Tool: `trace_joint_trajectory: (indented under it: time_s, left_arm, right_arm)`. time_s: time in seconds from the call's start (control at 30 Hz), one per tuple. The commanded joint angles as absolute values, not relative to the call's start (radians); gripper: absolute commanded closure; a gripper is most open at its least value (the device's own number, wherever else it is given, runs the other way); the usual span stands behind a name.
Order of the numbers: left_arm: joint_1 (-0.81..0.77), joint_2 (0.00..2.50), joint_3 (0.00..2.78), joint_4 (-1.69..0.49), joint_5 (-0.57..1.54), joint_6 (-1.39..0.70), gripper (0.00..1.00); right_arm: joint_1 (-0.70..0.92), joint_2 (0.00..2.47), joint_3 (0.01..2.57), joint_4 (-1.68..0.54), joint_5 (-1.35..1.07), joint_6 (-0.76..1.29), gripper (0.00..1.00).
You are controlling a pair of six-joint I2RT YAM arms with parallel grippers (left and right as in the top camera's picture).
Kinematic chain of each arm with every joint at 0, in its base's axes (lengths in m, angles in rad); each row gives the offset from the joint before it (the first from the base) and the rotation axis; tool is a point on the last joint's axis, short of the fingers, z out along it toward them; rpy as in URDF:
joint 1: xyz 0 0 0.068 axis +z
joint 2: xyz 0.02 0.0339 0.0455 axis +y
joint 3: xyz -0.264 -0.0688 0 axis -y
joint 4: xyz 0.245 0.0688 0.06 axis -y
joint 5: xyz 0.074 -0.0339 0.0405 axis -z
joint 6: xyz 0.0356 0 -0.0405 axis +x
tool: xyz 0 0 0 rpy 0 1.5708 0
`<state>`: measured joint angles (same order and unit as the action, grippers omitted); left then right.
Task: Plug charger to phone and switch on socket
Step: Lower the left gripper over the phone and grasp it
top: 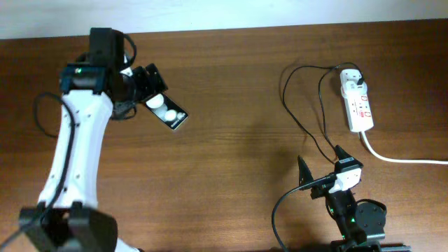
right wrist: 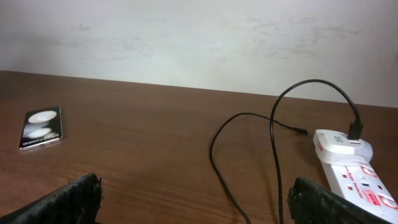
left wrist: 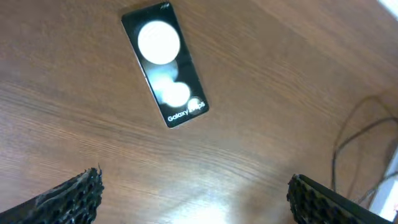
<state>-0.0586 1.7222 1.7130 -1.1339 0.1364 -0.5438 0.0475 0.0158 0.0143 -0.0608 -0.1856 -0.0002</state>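
Observation:
The black phone lies free, its lettered end [top: 178,122] facing the cable, so I should keep lowering my left gripper and close on the phone across its long edges [top: 164,107].
The black phone [top: 172,116] lies face up on the wooden table at the left, with two white round spots on its glass; it also shows in the left wrist view [left wrist: 165,65] and far left in the right wrist view [right wrist: 42,126]. My left gripper [top: 143,91] [left wrist: 196,202] is open and empty, hovering just beside the phone. The thin black charger cable [top: 297,119] [right wrist: 273,143] loops from a white adapter [right wrist: 339,142] plugged into the white socket strip [top: 358,105] [right wrist: 351,174]. Its plug tip [right wrist: 300,130] lies loose on the table. My right gripper [top: 322,164] [right wrist: 193,202] is open and empty, near the cable loops.
The socket's thick white cord [top: 399,158] runs off to the right edge. A pale wall [right wrist: 199,37] stands behind the table's far edge. Bare wood [top: 238,140] lies between the phone and the cable.

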Motion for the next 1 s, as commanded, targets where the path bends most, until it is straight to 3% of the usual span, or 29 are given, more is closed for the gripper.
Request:
trace_joint_trajectory:
  time_s: [0.0,0.3,0.57,0.97]
  left_arm:
    - [-0.056,1.836,1.734,-1.100,0.125,-0.606,0.01]
    - [-0.056,2.098,1.781,-0.984,0.081,-0.814,0.00]
    - [-0.056,2.290,1.921,-1.025,0.025,-0.830,0.00]
    - [-0.090,2.358,1.921,-0.979,-0.023,-0.830,0.00]
  right_arm:
    - [0.051,0.009,0.006,-0.063,-0.184,0.000,0.01]
    - [0.051,0.009,0.006,-0.062,-0.184,0.000,0.01]
    - [0.051,0.009,0.006,-0.062,-0.184,0.000,0.01]
    - [0.051,0.009,0.006,-0.062,-0.184,0.000,0.01]
